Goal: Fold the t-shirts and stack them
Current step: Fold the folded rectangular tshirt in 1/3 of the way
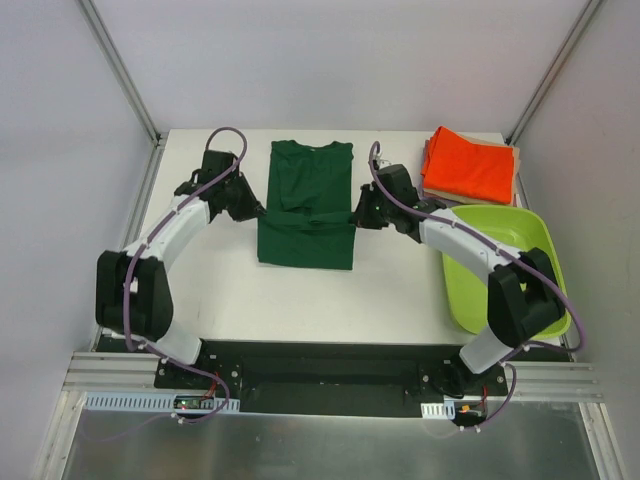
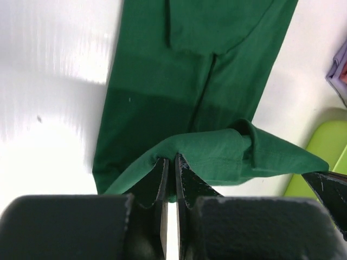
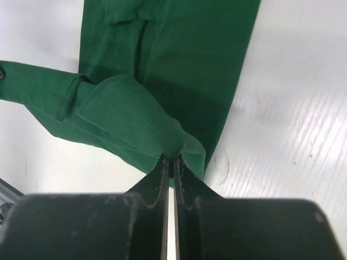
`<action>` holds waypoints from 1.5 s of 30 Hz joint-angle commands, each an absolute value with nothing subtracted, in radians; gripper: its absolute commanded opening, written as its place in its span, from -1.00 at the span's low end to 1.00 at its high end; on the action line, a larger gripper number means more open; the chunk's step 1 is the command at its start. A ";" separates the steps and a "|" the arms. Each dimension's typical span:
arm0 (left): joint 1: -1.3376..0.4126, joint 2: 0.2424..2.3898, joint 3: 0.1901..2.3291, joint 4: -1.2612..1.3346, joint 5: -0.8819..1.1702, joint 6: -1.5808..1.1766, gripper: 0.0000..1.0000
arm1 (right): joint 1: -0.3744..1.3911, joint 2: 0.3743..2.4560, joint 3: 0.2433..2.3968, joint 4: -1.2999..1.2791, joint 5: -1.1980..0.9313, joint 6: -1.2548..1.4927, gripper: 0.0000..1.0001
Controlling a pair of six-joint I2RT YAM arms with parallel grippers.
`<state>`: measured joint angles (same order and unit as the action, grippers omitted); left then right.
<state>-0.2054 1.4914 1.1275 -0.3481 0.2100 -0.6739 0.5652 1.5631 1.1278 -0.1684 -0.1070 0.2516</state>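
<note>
The lower hem [image 1: 310, 218] reaches across the dark green shirt from side to side, so my left gripper should keep going toward the shirt's collar and let go over the folded sleeves [image 1: 304, 193].
The dark green shirt [image 1: 308, 205] lies lengthwise at the table's middle back, sleeves folded in. My left gripper [image 1: 258, 209] is shut on its left corner of the lower hem, lifted off the table; the pinch shows in the left wrist view [image 2: 173, 158] with the green cloth [image 2: 190, 81] beyond. My right gripper [image 1: 357, 215] is shut on the right corner, seen in the right wrist view [image 3: 172, 160] with the cloth [image 3: 179, 65] beyond. The hem is doubled over the lower half. A folded orange shirt [image 1: 468, 165] tops a stack with a beige one [image 1: 517, 158] at the back right.
A lime-green plastic bin [image 1: 500, 262] stands at the right, under my right arm, and its edge shows in the left wrist view [image 2: 325, 154]. A lavender cloth edge [image 2: 339, 67] shows at the left wrist view's right side. Frame posts stand at the table's back corners.
</note>
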 commanded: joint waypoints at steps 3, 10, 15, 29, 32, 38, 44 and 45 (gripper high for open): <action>-0.170 1.687 1.336 -0.337 0.356 -0.571 -1.00 | 0.520 1.695 1.293 -0.152 -0.201 0.169 -0.99; -0.144 1.839 1.459 -0.337 0.405 -0.568 -1.00 | 0.476 1.799 1.364 -0.098 -0.221 0.141 -0.99; -0.124 1.891 1.508 -0.337 0.365 -0.575 -1.00 | 0.454 1.841 1.364 -0.005 -0.247 0.114 -0.99; -0.103 2.097 1.657 -0.339 0.445 -0.572 -0.83 | 0.419 2.020 1.439 0.123 -0.313 0.052 -0.93; -0.098 2.103 1.680 -0.341 0.480 -0.555 -0.47 | 0.405 2.033 1.482 0.081 -0.310 0.058 -0.71; -0.092 1.990 1.645 -0.342 0.522 -0.537 0.83 | 0.405 1.928 1.456 0.043 -0.350 0.026 0.28; -0.094 1.763 1.418 -0.342 0.428 -0.549 0.98 | 0.432 1.789 1.327 0.017 -0.339 0.011 0.93; -0.094 1.723 1.367 -0.344 0.404 -0.555 0.98 | 0.445 1.772 1.309 0.008 -0.345 0.008 0.93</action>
